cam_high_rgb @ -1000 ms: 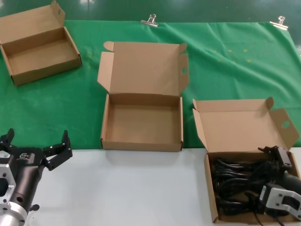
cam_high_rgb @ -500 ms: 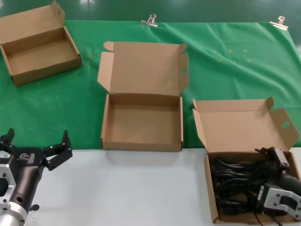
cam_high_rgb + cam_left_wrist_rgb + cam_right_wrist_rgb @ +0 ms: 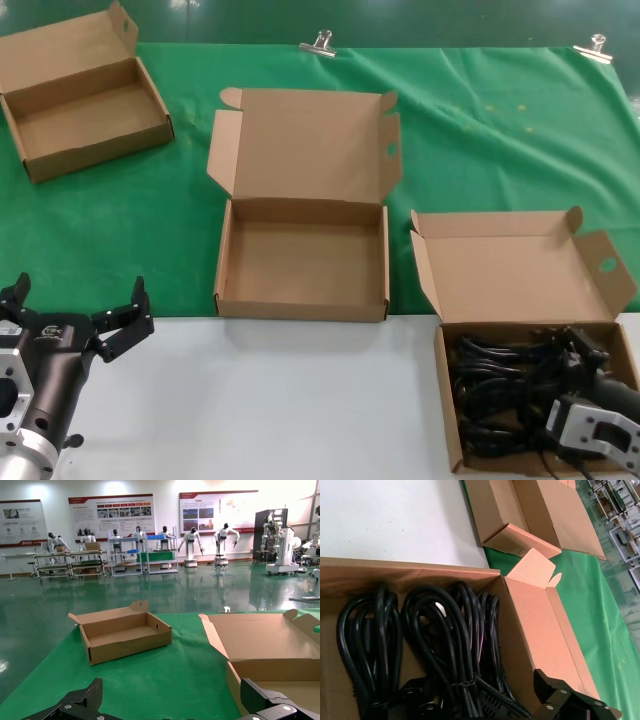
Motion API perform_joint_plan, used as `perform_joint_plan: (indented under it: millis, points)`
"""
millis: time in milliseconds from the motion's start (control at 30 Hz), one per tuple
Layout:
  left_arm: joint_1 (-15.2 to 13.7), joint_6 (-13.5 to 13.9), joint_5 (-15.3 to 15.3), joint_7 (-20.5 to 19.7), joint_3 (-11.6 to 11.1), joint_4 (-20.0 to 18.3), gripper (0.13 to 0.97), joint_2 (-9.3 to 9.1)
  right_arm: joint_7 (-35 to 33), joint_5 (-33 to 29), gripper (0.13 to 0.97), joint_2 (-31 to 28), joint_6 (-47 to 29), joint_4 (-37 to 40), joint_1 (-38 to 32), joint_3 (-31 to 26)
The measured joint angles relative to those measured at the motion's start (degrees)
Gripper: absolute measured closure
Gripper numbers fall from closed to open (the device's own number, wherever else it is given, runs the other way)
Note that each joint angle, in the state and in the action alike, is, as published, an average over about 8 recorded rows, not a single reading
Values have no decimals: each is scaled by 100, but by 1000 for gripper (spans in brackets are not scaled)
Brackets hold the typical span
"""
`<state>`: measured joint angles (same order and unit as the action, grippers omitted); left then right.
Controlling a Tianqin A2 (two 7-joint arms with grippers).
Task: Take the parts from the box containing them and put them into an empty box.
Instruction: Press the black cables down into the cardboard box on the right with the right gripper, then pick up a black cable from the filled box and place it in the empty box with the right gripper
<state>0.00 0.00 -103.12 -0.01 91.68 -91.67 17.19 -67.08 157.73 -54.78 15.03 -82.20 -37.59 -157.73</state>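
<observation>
The neck of the looped cable bundle [image 3: 442, 630] is held tight by a thin tie [image 3: 463, 684], so the bundle's loops will stay together and come free of the others when I lift.
The box containing the parts [image 3: 520, 275] stands at the near right with its lid up. Bundled black power cables [image 3: 495, 385] fill its tray. My right gripper [image 3: 583, 357] is down inside this tray at its right side, closing, its fingers astride a cable bundle [image 3: 435, 630]; the right wrist view shows the gripper [image 3: 475, 692] with one finger [image 3: 547, 687] by the tray wall. The empty box [image 3: 300, 270] stands open in the middle; it also shows in the left wrist view [image 3: 270, 640]. My left gripper [image 3: 75, 325] is parked open at the near left.
A third open carton [image 3: 85, 110] sits at the far left on the green cloth [image 3: 500, 150]. Two binder clips [image 3: 318, 43] hold the cloth's far edge. The white tabletop [image 3: 270, 400] runs along the near side.
My right gripper has sunk lower into the cable box, down among the cables. The left arm has not moved.
</observation>
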Motion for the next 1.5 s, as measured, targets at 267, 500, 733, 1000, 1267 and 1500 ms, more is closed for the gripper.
perform_joint_plan:
  millis: [267, 500, 733, 1000, 1267, 1500]
  points:
    - [0, 0, 0, 0, 0, 0, 132, 0, 58, 0, 448, -52, -4, -54, 48, 0]
    - [0, 0, 0, -1, 0, 0, 132, 0, 102, 0, 636, -111, -20, -110, 88, 0]
    - [0, 0, 1, -5, 0, 0, 132, 0, 151, 0, 760, -172, -38, -166, 126, 0]
    - [0, 0, 2, -3, 0, 0, 132, 0, 211, 0, 833, -240, -50, -253, 174, 0]
    - [0, 0, 2, -2, 0, 0, 132, 0, 312, 0, 853, -456, 90, -625, 199, 0]
    - [0, 0, 2, -2, 0, 0, 132, 0, 461, 0, 862, -857, 368, -1315, 175, 0]
